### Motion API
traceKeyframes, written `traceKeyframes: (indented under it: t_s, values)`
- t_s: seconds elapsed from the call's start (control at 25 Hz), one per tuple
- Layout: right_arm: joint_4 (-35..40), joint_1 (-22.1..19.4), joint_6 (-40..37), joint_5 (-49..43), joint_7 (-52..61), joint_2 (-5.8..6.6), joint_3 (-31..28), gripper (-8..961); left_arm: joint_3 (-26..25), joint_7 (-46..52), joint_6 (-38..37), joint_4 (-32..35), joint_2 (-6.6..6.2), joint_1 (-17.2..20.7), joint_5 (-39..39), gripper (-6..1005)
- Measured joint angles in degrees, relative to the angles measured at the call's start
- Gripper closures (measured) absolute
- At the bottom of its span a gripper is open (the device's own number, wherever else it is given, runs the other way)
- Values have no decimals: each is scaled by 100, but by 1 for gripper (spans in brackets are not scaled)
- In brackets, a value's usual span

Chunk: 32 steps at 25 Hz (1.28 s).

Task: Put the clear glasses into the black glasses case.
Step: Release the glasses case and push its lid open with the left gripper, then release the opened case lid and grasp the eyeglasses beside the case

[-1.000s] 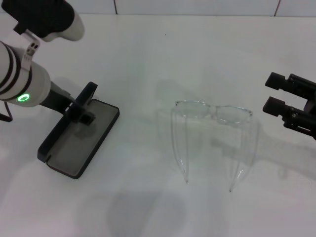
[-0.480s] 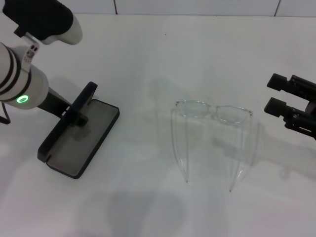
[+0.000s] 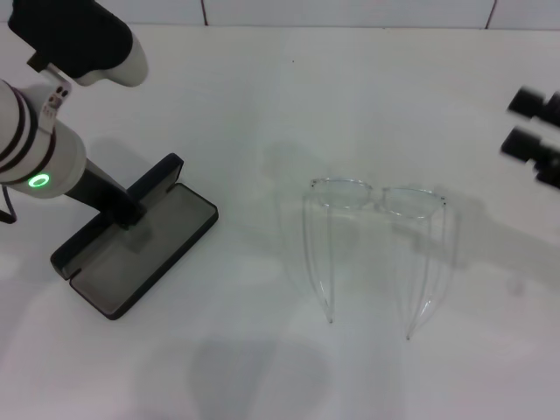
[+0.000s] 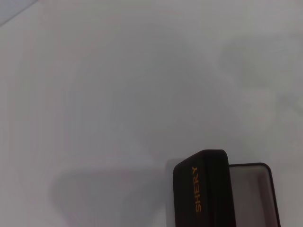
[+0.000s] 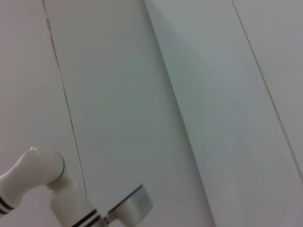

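Observation:
My right gripper should first grip the clear glasses point(image 3: 344, 193) by their bridge point(image 3: 378, 199) and lift them away, because they lie in the black glasses case's way to the middle.
The clear glasses point(image 3: 378, 198) lie unfolded at the table's middle, front facing away, thin arms pointing toward me. The black glasses case point(image 3: 138, 254) lies open at the left, grey lining up, its lid point(image 3: 150, 187) standing on edge. My left gripper point(image 3: 128, 212) is at the middle of the lid and grips it. The left wrist view shows the lid point(image 4: 202, 189) with orange lettering and a strip of lining point(image 4: 251, 196). My right gripper point(image 3: 528, 123) hovers open at the far right, above and behind the glasses, touching nothing.
The white table point(image 3: 289, 96) ends at a tiled wall along the back. Between case and glasses lies bare tabletop. The right wrist view shows only wall panels and a white arm segment point(image 5: 33, 175).
The case has slid toward the front left and turned, with the left gripper gripping its lid. The right gripper has moved up and back, away from the glasses.

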<state>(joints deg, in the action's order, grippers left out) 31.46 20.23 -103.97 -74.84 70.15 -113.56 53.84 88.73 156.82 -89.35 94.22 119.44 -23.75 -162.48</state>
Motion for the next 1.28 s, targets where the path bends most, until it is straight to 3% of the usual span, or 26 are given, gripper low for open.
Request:
traceKeyframes:
  t_s: [0.16,0.28,0.36,0.48,0.68,0.84,1.08,1.28]
  values:
    - [1315,-78,268,-137,860,9,-219,307,3,-47,-19,10,1,16,3,739]
    - [2710,54,987,-1020,2180,49,-160,307,9,-81,-70,22,8,13,4,739]
    - [3631,413,1309,-2273,3398,100,-41,312,15,-112,-81,39,13,15,6,739]
    - [4163,1205,1205,-3949,4478,111,184,326,22,-122,-87,60,17,17,8,739]
    - [3591,2570,965,-5416,4849,79,584,349,134,-133,-81,55,26,-19,12,740]
    - [2904,3382,922,-6180,4862,-9,764,367,187,-134,-57,59,31,-26,14,740]
    - [2002,4166,1098,-7131,4872,-212,1164,371,268,-131,-31,65,40,-26,46,740]
    - [1440,4415,1628,-7202,4877,-246,1679,371,402,-122,-6,104,43,-31,41,740]
